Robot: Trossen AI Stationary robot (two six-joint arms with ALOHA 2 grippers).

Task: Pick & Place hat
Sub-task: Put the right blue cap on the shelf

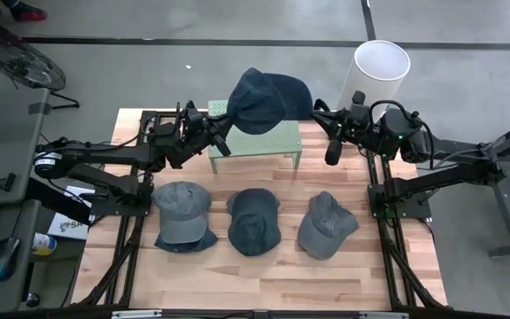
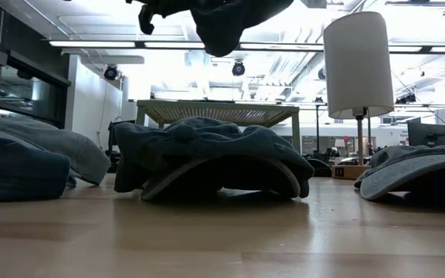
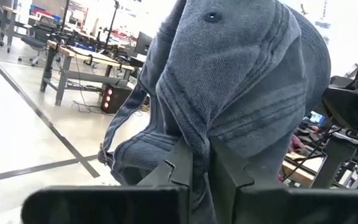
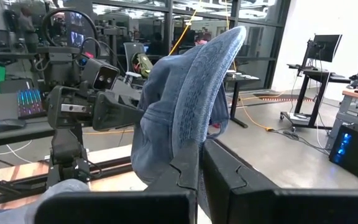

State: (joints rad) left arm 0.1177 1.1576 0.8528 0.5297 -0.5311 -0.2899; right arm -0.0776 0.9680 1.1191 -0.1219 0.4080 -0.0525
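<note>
My right gripper should open before my left gripper turns the hat and lowers it onto the stand [image 1: 280, 142], because the hat's brim [image 4: 205, 93] is standing on edge in my right gripper.
A dark blue denim hat [image 1: 268, 99] hangs in the air above a small green stand [image 1: 255, 142] at the table's far middle. It shows at the top of the low view as the hat [image 2: 230, 19], over the stand [image 2: 219, 112]. My left gripper [image 1: 227, 115] is shut on the hat's left side. My right gripper [image 1: 320, 108] is shut at its right side. The left wrist view shows a small eyelet in the crown [image 3: 211, 17] and the back strap [image 3: 120, 127] hanging loose. My left gripper [image 3: 199, 149] pinches a bunched fold of the crown cloth [image 3: 197, 134] between its two fingers, coming level from the table's left. The hat is lifted clear of the stand and rises in front of the fingers. My right gripper [image 4: 199, 152] has the brim's edge [image 4: 194, 134] running down between its two fingers, coming level from the table's right. The fingers themselves hide where they meet it. The brim stands on edge above the fingers.
Four more hats lie in a row on the wooden table: a grey one stacked on a dark blue one [image 1: 181, 213], a dark one [image 1: 253, 221] and a grey one [image 1: 326, 226]. A white cylinder [image 1: 381, 66] stands past the far right corner. Black frame rails run along both table sides.
</note>
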